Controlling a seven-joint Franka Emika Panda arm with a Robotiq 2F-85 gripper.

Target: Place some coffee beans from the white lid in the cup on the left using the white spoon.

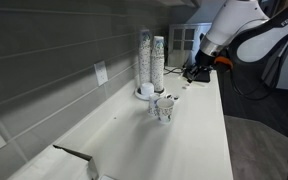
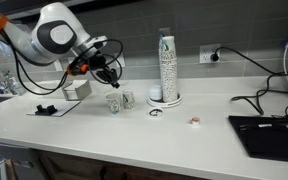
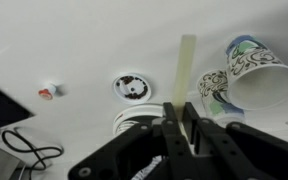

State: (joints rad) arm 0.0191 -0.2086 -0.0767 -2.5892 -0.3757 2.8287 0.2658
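Note:
The open counter in front (image 2: pixel 149 127) of the white lid has space for the white spoon, so my gripper should keep bringing it down until it rests, then let go.
My gripper (image 3: pixel 182 105) is shut on the white spoon (image 3: pixel 187 65), a thin pale strip that sticks out past the fingertips. Its bowl does not show. The white lid (image 3: pixel 134 87), with dark coffee beans on it, lies on the counter just left of the spoon. Two patterned paper cups (image 3: pixel 254 70) (image 3: pixel 216 88) stand side by side to the right of it. In both exterior views the gripper (image 2: pixel 109 75) (image 1: pixel 191 72) hangs above the counter close to the cups (image 2: pixel 120 100) (image 1: pixel 165 107), and the lid (image 2: pixel 156 111) lies apart from them.
Tall stacks of cups (image 2: pixel 167 65) (image 1: pixel 151 60) stand on a white plate by the wall. A small red thing (image 2: pixel 195 121) (image 3: pixel 47 92) lies on the counter. A dark flat device (image 2: pixel 269 130) with cables, a box (image 2: pixel 76 90) and a wall outlet (image 2: pixel 209 55) are nearby.

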